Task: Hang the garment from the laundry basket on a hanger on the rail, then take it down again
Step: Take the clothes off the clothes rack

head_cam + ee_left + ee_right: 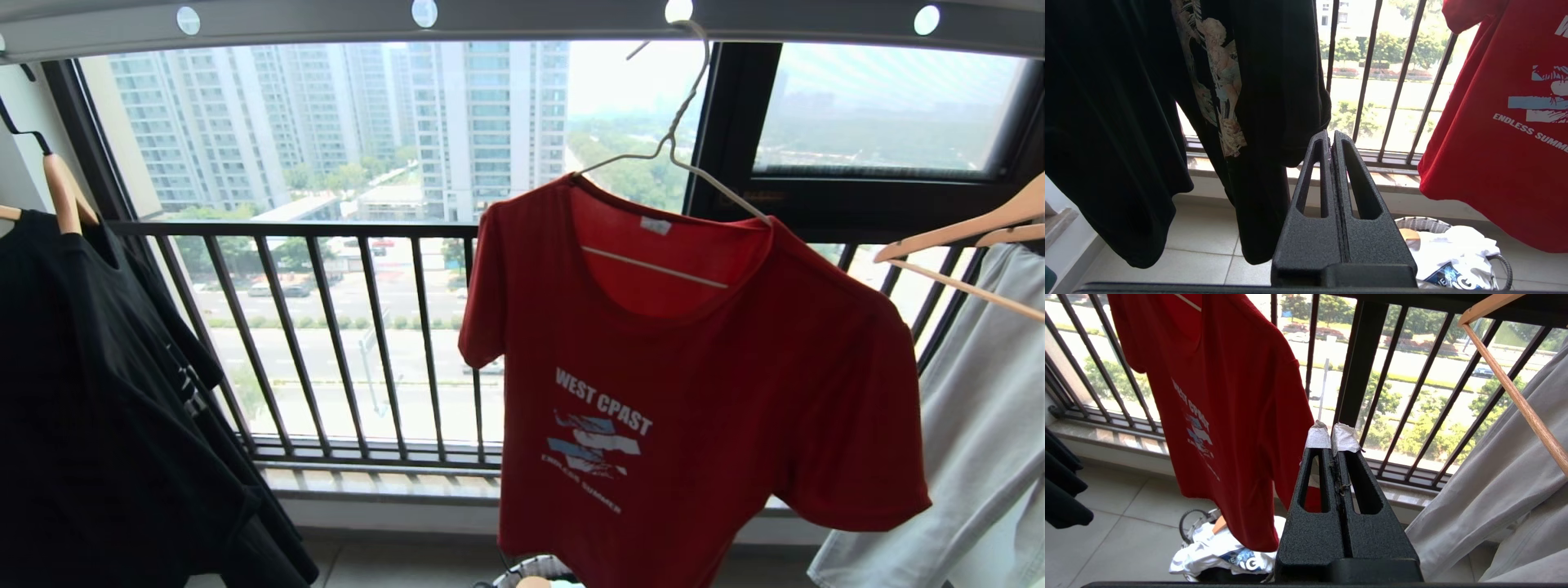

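Note:
The neck of the wire hanger sticks up clear above the red garment's collar [654, 226]. My right gripper should keep moving up and open until its fingers are on both sides of that neck [680, 113].
The red garment [702, 392] hangs on the thin pale wire hanger [678, 139], whose hook sits over the grey rail [522, 23] overhead. It also shows as red cloth [1494, 122] in the left wrist view and as the red shirt [1224, 404] in the right wrist view. The laundry basket [1423, 223] stands on the floor below it, holding white clothes; its rim [539, 565] peeks in at the bottom of the head view. My left gripper [1331, 136] is shut and empty, low between the black shirt and the garment. My right gripper [1332, 433] is shut and empty, beside the garment's edge.
A black shirt [106, 392] hangs on a wooden hanger at the left. A pale grey garment [971, 425] hangs on wooden hangers [963, 233] at the right. The dark barred window railing [326, 335] runs behind everything. Tiled floor [1200, 241] lies below.

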Tool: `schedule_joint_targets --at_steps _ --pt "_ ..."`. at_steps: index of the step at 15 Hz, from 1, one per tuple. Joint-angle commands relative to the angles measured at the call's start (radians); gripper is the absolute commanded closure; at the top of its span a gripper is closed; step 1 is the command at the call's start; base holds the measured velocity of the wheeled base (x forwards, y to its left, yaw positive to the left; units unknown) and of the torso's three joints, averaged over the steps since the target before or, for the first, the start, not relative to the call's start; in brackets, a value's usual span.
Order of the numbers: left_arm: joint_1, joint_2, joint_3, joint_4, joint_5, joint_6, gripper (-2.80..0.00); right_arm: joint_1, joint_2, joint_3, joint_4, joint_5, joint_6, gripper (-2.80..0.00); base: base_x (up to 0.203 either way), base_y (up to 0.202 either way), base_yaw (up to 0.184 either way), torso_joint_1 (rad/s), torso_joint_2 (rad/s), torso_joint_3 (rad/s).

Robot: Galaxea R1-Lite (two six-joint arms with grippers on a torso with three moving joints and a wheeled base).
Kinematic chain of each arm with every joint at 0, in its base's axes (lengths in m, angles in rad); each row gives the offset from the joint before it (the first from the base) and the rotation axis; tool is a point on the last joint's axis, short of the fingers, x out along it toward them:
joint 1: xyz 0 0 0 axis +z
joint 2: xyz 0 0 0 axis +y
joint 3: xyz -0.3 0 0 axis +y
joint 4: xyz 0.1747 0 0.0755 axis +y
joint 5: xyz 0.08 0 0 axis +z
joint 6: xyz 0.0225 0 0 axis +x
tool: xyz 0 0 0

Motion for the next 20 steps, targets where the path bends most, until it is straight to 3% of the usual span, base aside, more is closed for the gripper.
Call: schedule_joint_targets --at_steps 1,5,9,15,16,20 --pt "-0.001 0.002 0.000 0.000 0.001 -0.001 0.00 0.011 0.216 -0.136 0.041 0.015 0.000 0.00 0.000 0.000 0.000 0.000 0.00 0.000" --pt "0.000 0.002 0.000 0.000 0.001 -0.001 0.00 0.126 0.407 -0.395 0.161 0.025 -0.033 0.00 0.000 0.000 0.000 0.000 0.00 0.000" --pt "0.000 0.002 0.000 0.000 0.001 -0.001 0.00 0.370 0.471 -0.471 0.174 0.071 -0.030 0.00 0.000 0.000 0.000 0.000 0.00 0.000" --pt "0.000 0.002 0.000 0.000 0.001 -0.001 0.00 0.448 0.588 -0.579 0.099 0.070 -0.002 0.00 0.000 0.000 0.000 0.000 0.00 0.000" --pt "0.000 0.002 0.000 0.000 0.001 -0.001 0.00 0.453 0.618 -0.614 0.097 0.069 -0.002 -2.80 0.000 0.000 0.000 0.000 0.00 0.000" --pt "0.000 0.002 0.000 0.000 0.001 -0.001 0.00 0.458 0.766 -0.729 0.067 0.064 -0.008 -2.80 0.000 0.000 0.000 0.000 0.00 0.000"
